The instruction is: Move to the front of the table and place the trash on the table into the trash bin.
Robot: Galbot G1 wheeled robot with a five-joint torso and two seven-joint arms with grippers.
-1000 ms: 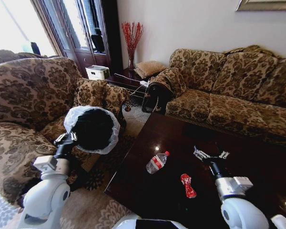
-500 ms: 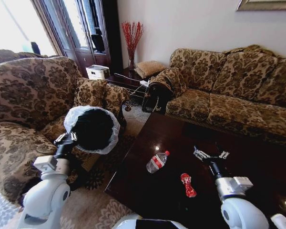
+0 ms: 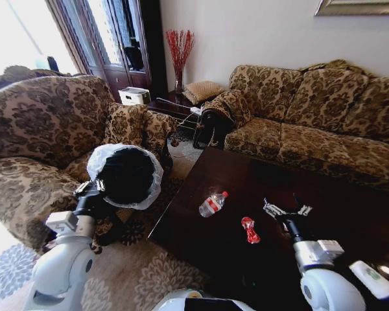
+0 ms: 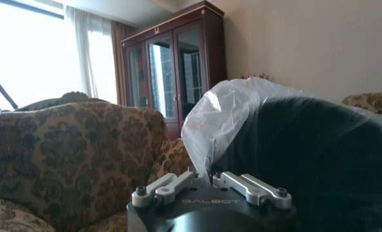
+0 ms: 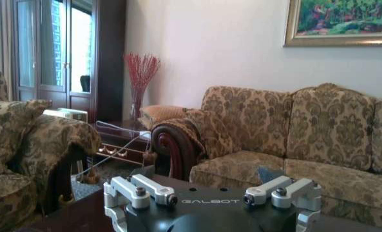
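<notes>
My gripper will find the clear plastic bottle (image 3: 212, 205) empty when it lifts the bottle, because only pale glints show through the see-through walls (image 3: 205, 210).
The dark glossy table (image 3: 350, 214) fills the right of the head view. On it lie a clear plastic bottle with a red label (image 3: 212, 204), a red wrapper (image 3: 249, 230) and, near the front right, a white packet (image 3: 371, 278). My left gripper (image 3: 91, 188) is held up left of the table, shut on the rim of the black trash bin (image 3: 126, 176). The bin's white bag liner (image 4: 219, 113) rises just beyond the shut fingers (image 4: 168, 186). My right gripper (image 3: 286, 210) hovers open over the table, right of the wrapper, with nothing in it (image 5: 210, 193).
A patterned armchair (image 3: 39, 129) stands at the left and a long patterned sofa (image 3: 311, 110) lies behind the table. A white box (image 3: 207, 133) and a side table (image 3: 172, 107) sit between them. Patterned carpet (image 3: 129, 278) lies before the table's left corner.
The whole head view has shifted, so the camera moved: the table and its trash now sit higher in the picture and the white packet has come into view. Both arms hold their poses.
</notes>
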